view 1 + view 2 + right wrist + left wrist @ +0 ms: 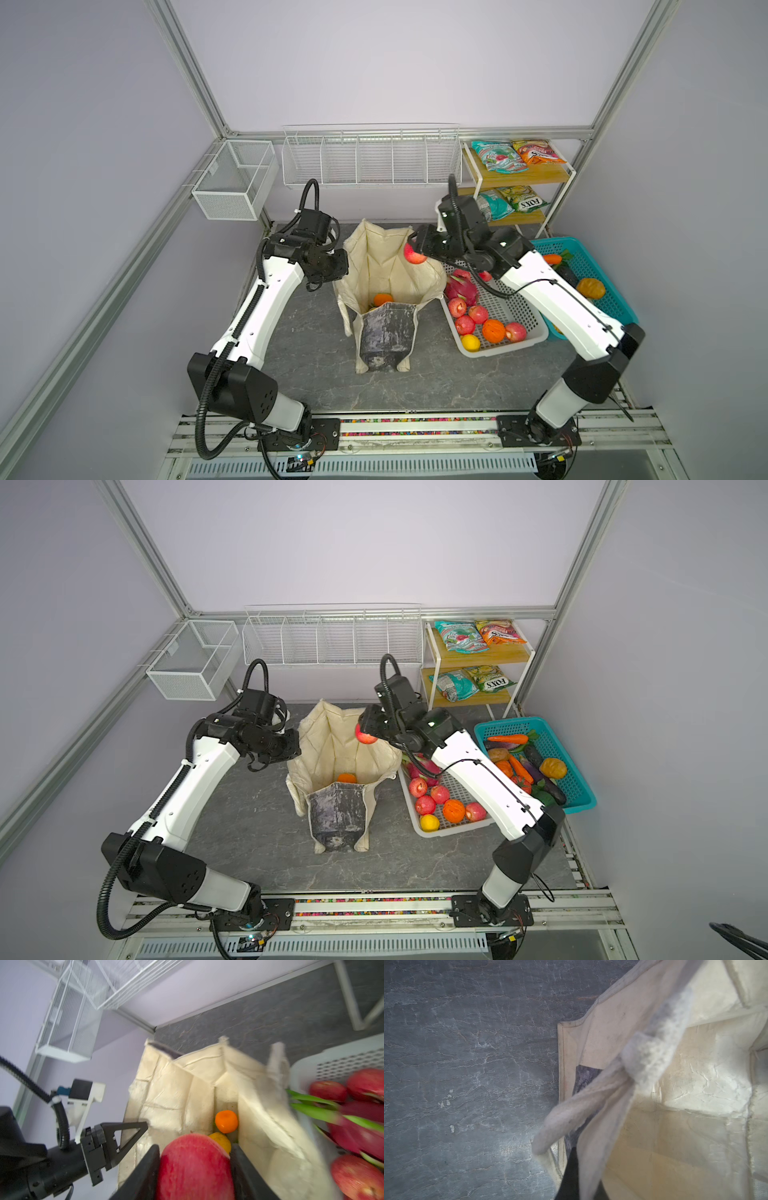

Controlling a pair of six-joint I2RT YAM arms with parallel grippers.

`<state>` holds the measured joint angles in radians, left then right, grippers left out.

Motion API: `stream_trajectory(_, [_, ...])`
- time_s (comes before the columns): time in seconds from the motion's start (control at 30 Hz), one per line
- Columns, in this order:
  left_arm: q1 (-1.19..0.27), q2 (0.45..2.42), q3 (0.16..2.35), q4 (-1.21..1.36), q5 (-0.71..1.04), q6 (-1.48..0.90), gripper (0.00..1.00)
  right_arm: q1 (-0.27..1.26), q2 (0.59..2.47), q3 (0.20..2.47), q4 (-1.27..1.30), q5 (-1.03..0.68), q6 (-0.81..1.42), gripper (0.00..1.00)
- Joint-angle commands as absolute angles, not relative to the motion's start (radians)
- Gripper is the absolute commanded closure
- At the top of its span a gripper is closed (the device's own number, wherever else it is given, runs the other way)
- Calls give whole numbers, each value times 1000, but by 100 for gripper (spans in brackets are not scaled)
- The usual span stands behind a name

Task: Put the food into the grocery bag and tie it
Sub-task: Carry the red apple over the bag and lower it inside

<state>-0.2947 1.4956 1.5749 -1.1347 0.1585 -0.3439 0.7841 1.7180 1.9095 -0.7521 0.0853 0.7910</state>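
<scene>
My right gripper should next bring the red apple down, since the grocery bag's opening (389,268) is open below, until it nears the orange inside (382,299), then let go.
The cream grocery bag (386,262) (336,746) stands open mid-table, its dark marbled panel (386,332) facing front. My left gripper (341,268) (296,746) (586,1186) is shut on the bag's left rim fabric and holds it up. A knotted cream strap (643,1059) hangs in front of the left wrist camera. My right gripper (415,249) (366,731) (195,1151) is shut on a red apple (414,255) (195,1169) above the bag's right rim. Inside the bag lie an orange (382,299) (226,1121) and a yellow fruit (221,1140).
A white perforated basket (530,334) right of the bag holds red apples, an orange, a yellow fruit and a dragon fruit. Beyond it is a teal basket (555,243) of vegetables. A shelf rack (540,176) carries snack packets (498,156). Wire baskets (370,162) hang on the back wall.
</scene>
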Motion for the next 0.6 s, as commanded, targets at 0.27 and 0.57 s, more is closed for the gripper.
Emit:
stream_trajectory(0.27, [-296,1515,1628,-1132,170,-357,100,890,2020,2033,-727,11,580,54])
stream_trajectory(0.57, [-296,1517,1640,-1129,164,-370,100,890,2152,2021,-706,4,529,54])
